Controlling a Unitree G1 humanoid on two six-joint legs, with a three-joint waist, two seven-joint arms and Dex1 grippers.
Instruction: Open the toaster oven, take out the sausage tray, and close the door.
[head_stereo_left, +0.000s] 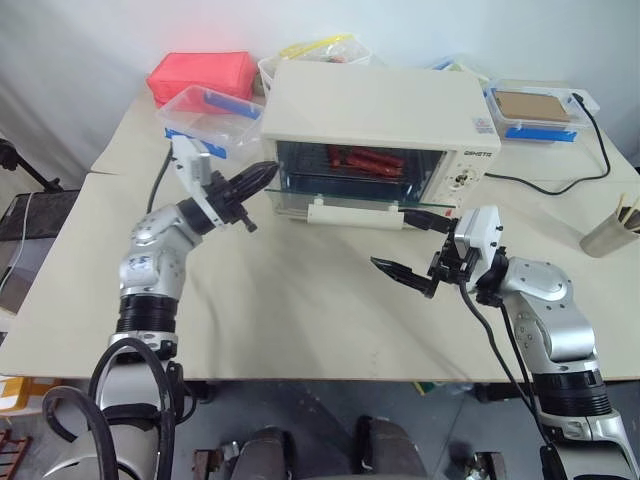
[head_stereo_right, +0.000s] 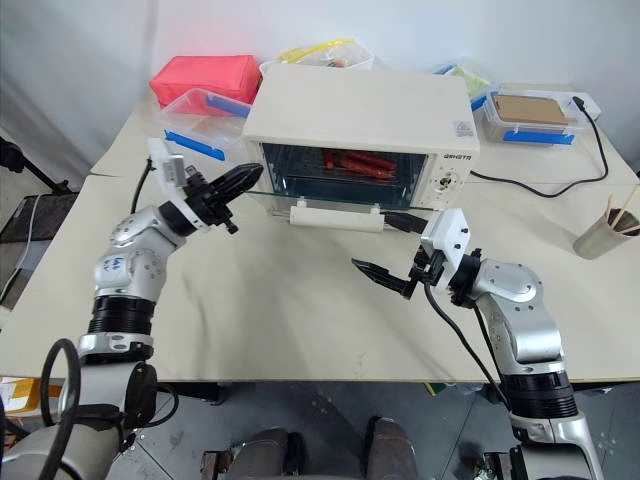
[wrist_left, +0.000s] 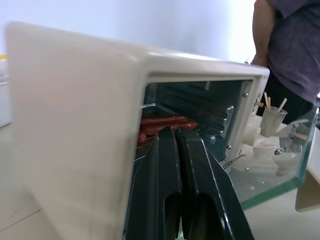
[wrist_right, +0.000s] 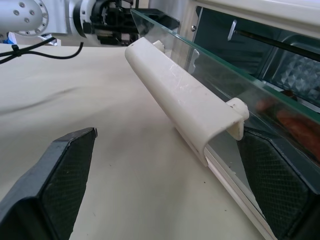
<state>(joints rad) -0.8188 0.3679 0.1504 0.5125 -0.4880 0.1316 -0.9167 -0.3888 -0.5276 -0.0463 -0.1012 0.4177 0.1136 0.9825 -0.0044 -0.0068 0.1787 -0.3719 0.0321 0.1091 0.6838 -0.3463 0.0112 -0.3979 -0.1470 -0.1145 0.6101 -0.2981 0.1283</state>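
Note:
Next, my left gripper pushes the glass door (head_stereo_left: 345, 200) down flat before my right gripper reaches for the sausage tray (head_stereo_left: 365, 168), because the door is at a slant in front of the oven opening.
The cream-white toaster oven (head_stereo_left: 380, 105) stands at the back middle of the table. Its glass door (head_stereo_left: 335, 200) is swung down and open, with the white bar handle (head_stereo_left: 355, 215) at the front edge. Red sausages (head_stereo_left: 365, 160) lie on a rack inside; the sausage tray under them is hard to make out. My left gripper (head_stereo_left: 266, 173) is shut and empty, its tips at the left edge of the opening, pointing in toward the sausages (wrist_left: 165, 122). My right gripper (head_stereo_left: 407, 246) is open, its fingers either side of the handle's right end (wrist_right: 220, 117) without touching it.
A clear plastic box with blue clips (head_stereo_left: 205, 115) and a red box (head_stereo_left: 200, 75) sit left of the oven, and another clear box (head_stereo_left: 540, 108) sits on its right. A black cord (head_stereo_left: 560, 178) runs across the right side. A cup of sticks (head_stereo_left: 610, 235) stands at the right edge. A person (wrist_left: 292, 50) stands past the right end of the table.

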